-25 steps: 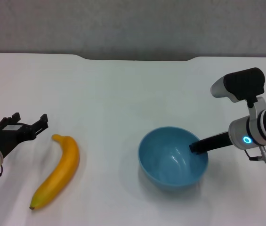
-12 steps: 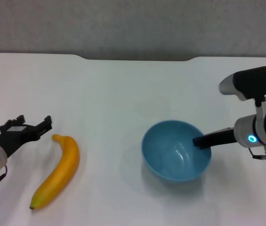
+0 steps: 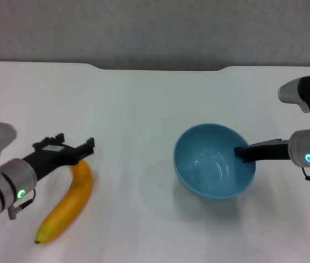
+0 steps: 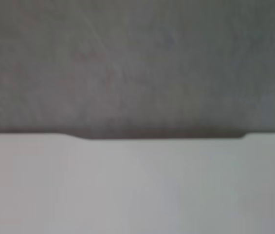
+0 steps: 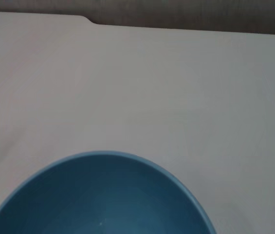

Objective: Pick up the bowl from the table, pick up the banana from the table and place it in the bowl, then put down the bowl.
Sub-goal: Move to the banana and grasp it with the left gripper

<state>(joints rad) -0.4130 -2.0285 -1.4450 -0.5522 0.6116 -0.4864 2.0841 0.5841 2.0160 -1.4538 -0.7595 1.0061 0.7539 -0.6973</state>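
The banana's far end [image 3: 79, 167] is under my left gripper's open fingers, so I should pull them back, lower them across the banana's middle [image 3: 74, 203] and grip it there.
The light-blue bowl [image 3: 212, 164] hangs above the white table [image 3: 144, 104], with its shadow on the tabletop below and to its left. My right gripper [image 3: 243, 153] is shut on the bowl's right rim. The bowl's inside fills the near part of the right wrist view [image 5: 98, 195]. The yellow-orange banana [image 3: 69, 205] lies on the table at the front left. My left gripper [image 3: 77, 148] is open and sits over the banana's far end, hiding its stem.
A shallow dark notch [image 3: 157, 68] cuts the table's far edge, with a grey wall behind. The left wrist view shows only bare tabletop [image 4: 137, 190], that notch [image 4: 161, 134] and the grey wall.
My right gripper has lifted the bowl up and a little to the right. My left gripper has moved right, from beside the banana to over its far end.
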